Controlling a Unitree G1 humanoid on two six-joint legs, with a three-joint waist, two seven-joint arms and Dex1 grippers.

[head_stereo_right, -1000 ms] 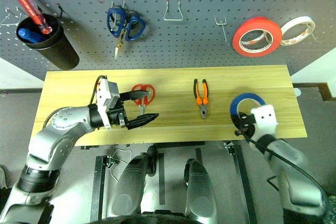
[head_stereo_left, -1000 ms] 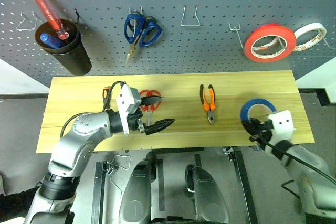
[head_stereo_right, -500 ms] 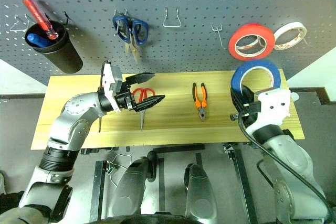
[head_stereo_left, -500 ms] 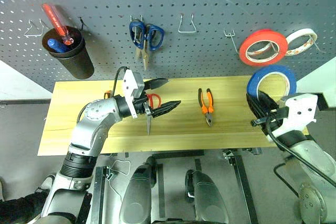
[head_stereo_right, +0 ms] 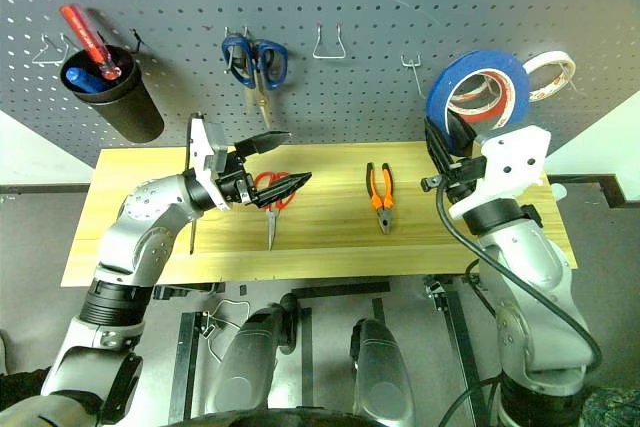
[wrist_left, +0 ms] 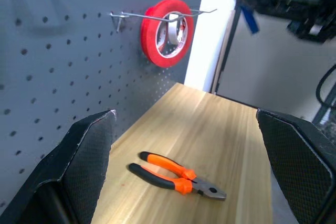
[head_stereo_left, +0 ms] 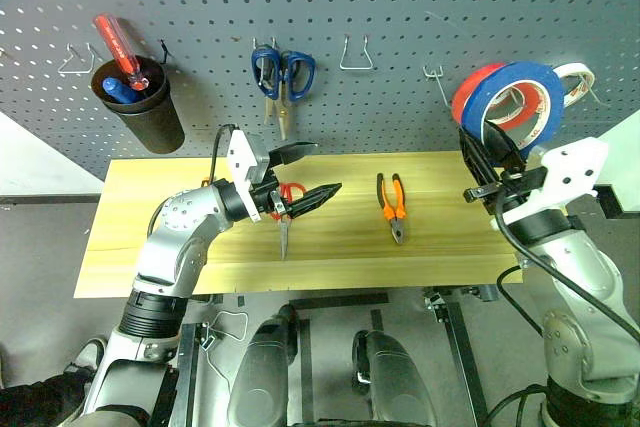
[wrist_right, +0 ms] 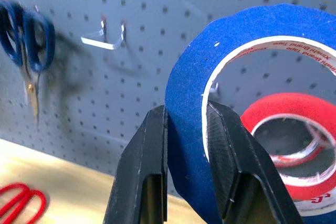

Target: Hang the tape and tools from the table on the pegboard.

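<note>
The blue tape's open hole (head_stereo_left: 513,107) faces the pegboard, so my right gripper should keep heading toward the empty thin peg (head_stereo_left: 437,77) until the peg goes through, then let go.
My right gripper (head_stereo_left: 487,152) is shut on the blue tape (head_stereo_left: 530,72), and in the right wrist view its fingers (wrist_right: 152,150) clamp the roll's wall. The tape is held upright in front of the pegboard (head_stereo_left: 400,7), overlapping the red-orange roll (head_stereo_left: 465,102). My left gripper (head_stereo_left: 325,169) hangs open just above the red-handled scissors (head_stereo_left: 284,232), which lie on the table (head_stereo_left: 440,237). The pliers (head_stereo_left: 394,202) lie mid-table. A thin shaft of the screwdriver (head_stereo_right: 191,237) pokes out beside my left forearm.
On the pegboard hang blue-handled scissors (head_stereo_left: 281,72), an empty wire hook (head_stereo_left: 357,52), a thin peg (head_stereo_left: 432,75) and a white roll (head_stereo_left: 578,77). A black cup (head_stereo_left: 150,112) at the left holds a red-handled screwdriver (head_stereo_left: 120,47).
My right gripper has carried the blue tape up from just over the table's right end to the pegboard, in front of the red-orange roll. The left gripper rose slightly, still open. The camera tilted.
</note>
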